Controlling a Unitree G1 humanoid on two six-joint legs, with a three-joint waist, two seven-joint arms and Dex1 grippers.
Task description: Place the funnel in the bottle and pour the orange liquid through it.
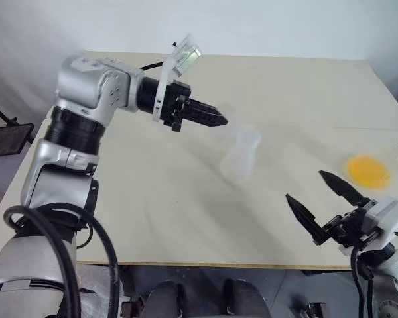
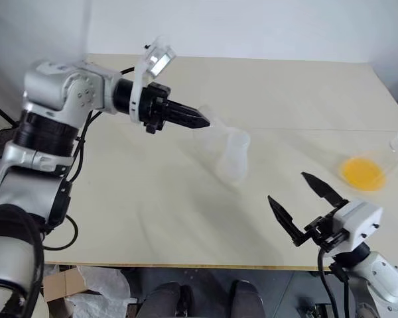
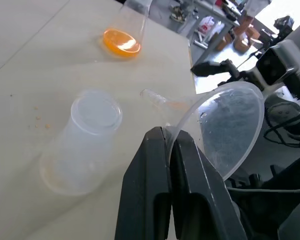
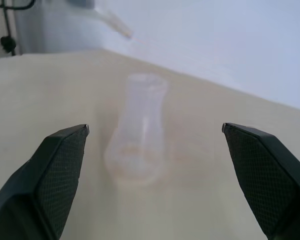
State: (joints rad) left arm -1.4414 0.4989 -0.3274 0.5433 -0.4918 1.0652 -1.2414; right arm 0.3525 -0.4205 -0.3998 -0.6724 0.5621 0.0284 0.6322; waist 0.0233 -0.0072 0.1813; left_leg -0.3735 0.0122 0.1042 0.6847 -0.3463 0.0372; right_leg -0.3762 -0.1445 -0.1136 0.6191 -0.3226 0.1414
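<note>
The robot's left gripper has its fingers on the funnel's rim and the funnel's stem is free, so it should keep moving toward the bottle's opening until the stem sits inside.
My left gripper is shut on the rim of the clear funnel and hangs above the table, just left of the bottle. The funnel's narrow stem points towards the table. The frosted bottle stands upright mid-table with its mouth uncovered, and it also shows in the right wrist view. The orange liquid lies in the base of a clear conical flask at the table's right side. My right gripper is open and holds nothing, near the front edge, pointing towards the bottle.
The pale wooden table has its front edge close to my right gripper. A few orange specks lie on the surface beside the bottle. A black stand sits off the table's left side.
</note>
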